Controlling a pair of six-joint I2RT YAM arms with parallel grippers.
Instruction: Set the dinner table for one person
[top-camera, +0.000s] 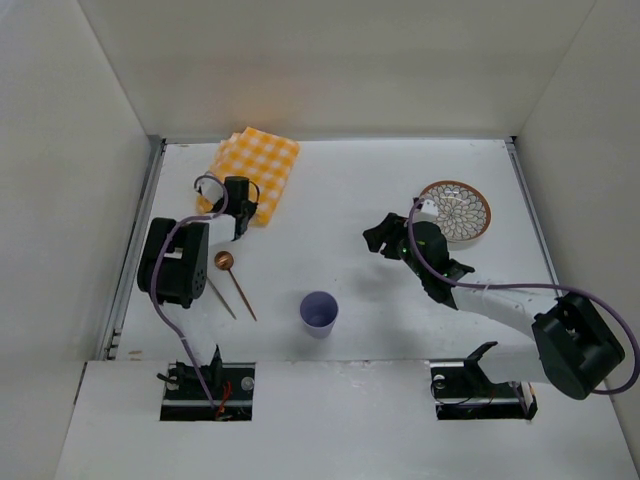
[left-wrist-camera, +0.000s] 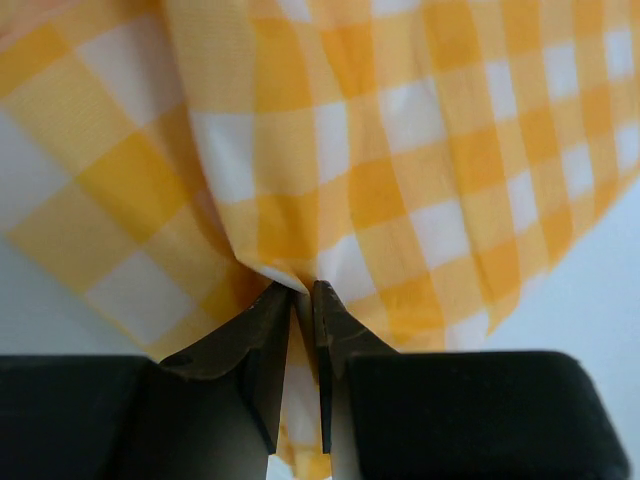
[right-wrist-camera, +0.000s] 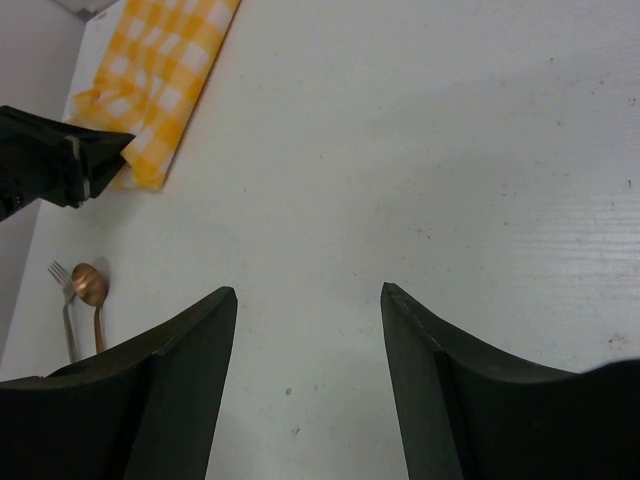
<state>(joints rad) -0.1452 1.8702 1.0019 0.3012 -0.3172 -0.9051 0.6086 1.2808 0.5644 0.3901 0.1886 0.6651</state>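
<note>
The folded mat's near end is bunched up crooked at my left gripper. I should therefore open my fingers, grip the top layer and unfold it toward the plate.
The white dinner table carries everything. A yellow-and-white checked cloth mat lies folded at the back left. My left gripper is shut on its near edge; the left wrist view shows the cloth pinched between the fingertips. A copper spoon and fork lie near the left arm. A purple cup stands at the front middle. A patterned plate sits at the right. My right gripper is open and empty above bare table, left of the plate.
White walls enclose the table on three sides. In the right wrist view the mat, the left gripper, the spoon and the fork show at the left.
</note>
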